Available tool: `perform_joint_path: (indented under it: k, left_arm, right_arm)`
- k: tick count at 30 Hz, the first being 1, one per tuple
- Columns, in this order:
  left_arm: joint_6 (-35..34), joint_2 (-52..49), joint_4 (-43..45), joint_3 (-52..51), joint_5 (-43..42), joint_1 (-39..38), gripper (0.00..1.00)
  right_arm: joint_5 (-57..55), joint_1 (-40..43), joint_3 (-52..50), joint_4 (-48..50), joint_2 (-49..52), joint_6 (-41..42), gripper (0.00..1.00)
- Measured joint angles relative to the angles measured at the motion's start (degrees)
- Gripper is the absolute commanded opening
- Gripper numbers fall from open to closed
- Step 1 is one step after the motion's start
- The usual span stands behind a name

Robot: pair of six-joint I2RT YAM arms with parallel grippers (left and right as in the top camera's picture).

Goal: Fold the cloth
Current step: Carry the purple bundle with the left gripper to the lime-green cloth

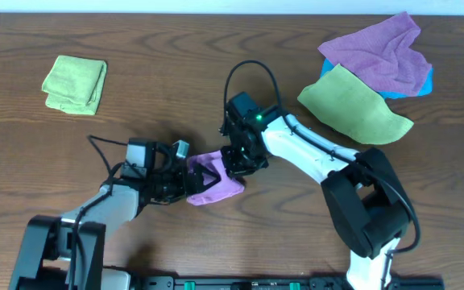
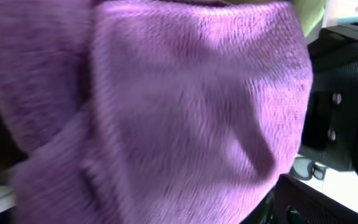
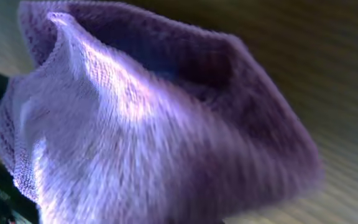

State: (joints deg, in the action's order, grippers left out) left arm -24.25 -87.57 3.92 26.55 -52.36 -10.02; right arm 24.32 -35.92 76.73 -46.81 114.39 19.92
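The purple-mauve cloth (image 1: 218, 188) has both grippers on it. Next, my right gripper will slip off it and move aside to the right before my left gripper puts this cloth down on the folded yellow-green cloth (image 1: 75, 84).
The purple-mauve cloth (image 1: 216, 186) is bunched up small at the middle of the table, between my two grippers. My left gripper (image 1: 185, 180) is at its left edge, open, and my right gripper (image 1: 236, 163) is at its upper right edge, shut on it. The cloth fills the left wrist view (image 2: 185, 112) and the right wrist view (image 3: 154, 137), blurred and very close, and it hides the fingers in both. In the right wrist view its far side stands up in a fold over the wood table.
A folded yellow-green cloth (image 1: 75, 84) lies at the far left. At the far right a yellow-green cloth (image 1: 353, 106) lies flat, with a rumpled purple cloth (image 1: 377, 52) over a blue item (image 1: 427, 79) behind it.
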Motion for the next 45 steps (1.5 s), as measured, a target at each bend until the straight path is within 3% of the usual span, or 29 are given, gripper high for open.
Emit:
perform_joint_path:
  k: [1,2,3,6,9,16,22,30,37,45]
  left_arm:
    - [-0.24,-0.39,0.00,0.15,0.20,-0.42,0.53]
    - [-0.46,-0.92,-0.31,0.04,0.63,-0.70,0.34]
    - [-0.42,-1.38,-0.70,-0.15,1.20,-0.83,0.29]
    - [-0.61,-2.67,-1.31,-1.16,2.58,-0.98,0.31]
    - [-1.09,-2.67,-1.31,-1.18,3.19,-0.98,0.06]
    - [-1.70,-2.67,1.18,-1.44,3.93,-1.03,0.06]
    - [-7.06,-2.71,13.44,-1.55,2.45,1.18,0.05]
    - [-21.33,-1.88,29.97,5.27,-2.62,15.72,0.06]
    - [-31.15,-0.70,30.84,14.05,0.35,33.92,0.06]
    - [-33.81,-3.45,31.52,16.06,8.44,42.05,0.06]
  right_arm:
    - [0.26,-0.09,0.00,0.00,0.00,-0.02,0.02]
    - [0.48,-0.09,0.00,0.02,0.00,0.00,0.01]
    - [0.57,-0.02,0.00,-0.02,0.00,-0.02,0.02]
    - [0.87,0.57,0.00,-0.11,0.00,0.00,0.02]
    - [1.20,1.68,0.00,-0.35,0.00,-0.02,0.02]
    - [1.25,4.61,0.00,-1.84,0.00,-0.28,0.01]
    - [-2.51,7.50,0.00,-6.71,0.00,-1.60,0.01]
    - [-4.55,10.10,0.00,-8.33,0.00,-3.52,0.01]
    - [-4.81,10.10,0.00,-7.91,0.00,-4.28,0.02]
    - [-4.83,10.10,0.00,-6.75,0.00,-4.31,0.02]
